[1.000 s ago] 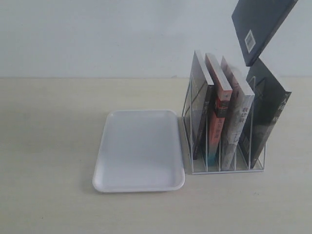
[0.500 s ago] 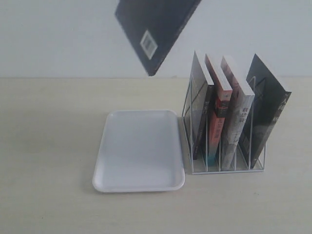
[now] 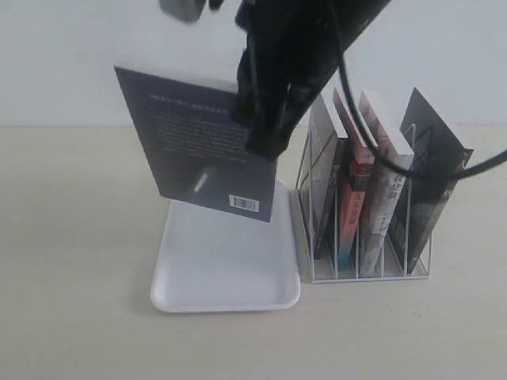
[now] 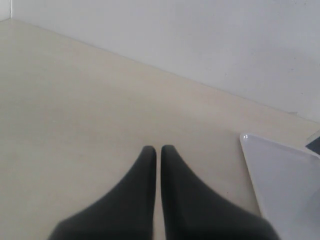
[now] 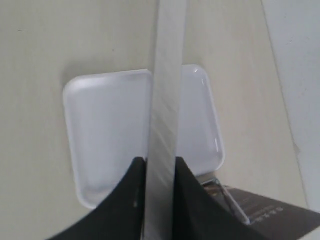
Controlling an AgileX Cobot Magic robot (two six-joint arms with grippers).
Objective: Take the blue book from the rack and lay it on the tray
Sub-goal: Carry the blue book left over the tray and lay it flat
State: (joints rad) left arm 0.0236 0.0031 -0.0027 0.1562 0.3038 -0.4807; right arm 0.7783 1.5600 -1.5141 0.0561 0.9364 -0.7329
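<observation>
I should go on lowering and tipping down the blue book's barcode side [image 3: 244, 203] with my right gripper, since that side faces the empty tray [image 3: 226, 257], and let go over the tray.
The blue book [image 3: 202, 150] hangs upright over the tray [image 3: 230, 281], its dark back with a barcode facing the exterior camera. My right gripper [image 3: 265, 142] is shut on the book's right edge. In the right wrist view the book's pale page edge [image 5: 166, 90] runs between the two black fingers of the right gripper [image 5: 160, 162], with the white tray [image 5: 105, 130] below. The white wire rack [image 3: 368, 271] stands right of the tray. My left gripper [image 4: 158, 149] is shut on nothing, low over the bare table, with a corner of the tray [image 4: 285, 180] beside it.
Several books stay in the rack: a dark one [image 3: 325, 178], a red-spined one [image 3: 356, 170], a pale white-spined one [image 3: 386, 186] and a black one with thin white lines [image 3: 434, 178]. A white wall rises behind the table. A black cable [image 3: 475, 168] loops at the right.
The book has swung left and down from above the rack to hang over the tray, turning more upright. The right arm has come into the exterior view.
</observation>
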